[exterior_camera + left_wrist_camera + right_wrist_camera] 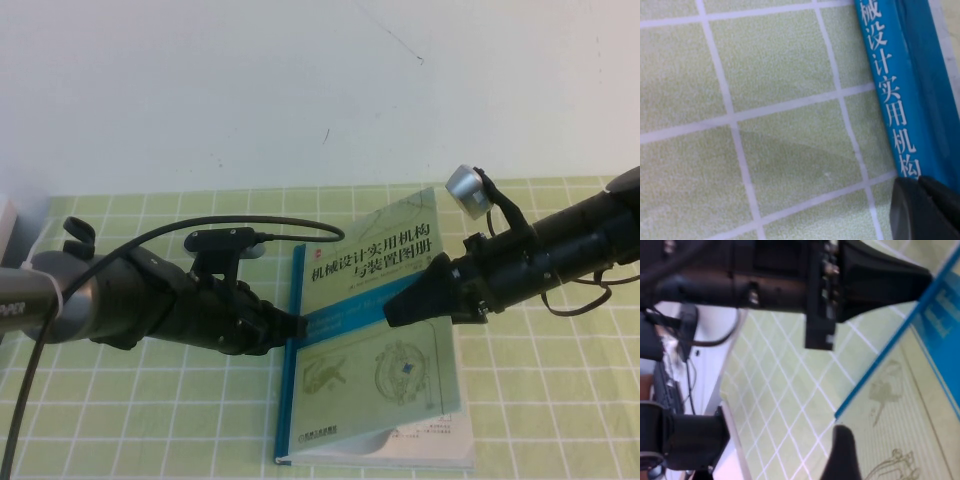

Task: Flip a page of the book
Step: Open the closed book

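Observation:
My left gripper is at the blue spine (287, 370), where the half-raised cover has to swing over. I should first move my left gripper around to the book's near edge (375, 461).
The book (380, 340) lies partly open on the green checked cloth, its pale cover with a black title facing up and its blue spine (900, 100) on the left. The page shows under the raised cover. My left gripper (297, 326) is low at the spine's middle, shut, its fingertips (920, 205) touching the spine's lower edge with nothing between them. My right gripper (392, 316) holds the cover up by the blue band, open, with the cover's edge between its fingers. One of its fingers (842, 455) shows above the cover's drawings (910, 405), toward the book's right side.
The checked cloth (560, 400) covers the table up to a white wall at the back. A black cable (200, 230) loops over the left arm. A white object (5, 215) sits at the far left edge. The book's near edge lies close to the table's front.

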Robot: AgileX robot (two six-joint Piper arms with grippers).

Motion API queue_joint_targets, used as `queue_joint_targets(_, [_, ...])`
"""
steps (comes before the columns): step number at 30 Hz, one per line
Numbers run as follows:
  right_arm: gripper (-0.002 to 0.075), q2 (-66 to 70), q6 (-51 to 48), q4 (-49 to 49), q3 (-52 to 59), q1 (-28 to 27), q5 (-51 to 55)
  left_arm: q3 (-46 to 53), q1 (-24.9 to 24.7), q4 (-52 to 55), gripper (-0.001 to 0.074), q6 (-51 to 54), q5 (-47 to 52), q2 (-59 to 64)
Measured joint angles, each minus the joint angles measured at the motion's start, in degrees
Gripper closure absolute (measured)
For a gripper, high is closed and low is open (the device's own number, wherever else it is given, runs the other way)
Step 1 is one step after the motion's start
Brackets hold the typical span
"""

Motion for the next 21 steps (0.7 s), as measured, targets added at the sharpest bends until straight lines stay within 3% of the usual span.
queue_joint_targets(9, [0.0212, 0.03, 5.11, -9.32, 0.00, 0.00, -1.84, 0.00, 0.00, 0.00, 0.0738, 0.72, 0.12, 0.00])
queue_joint_targets(21, [0.0212, 1.67, 5.60, -8.05, 2.80, 0.00, -2.46, 0.00, 0.00, -0.76, 0.0738, 1.12, 0.12, 0.00])
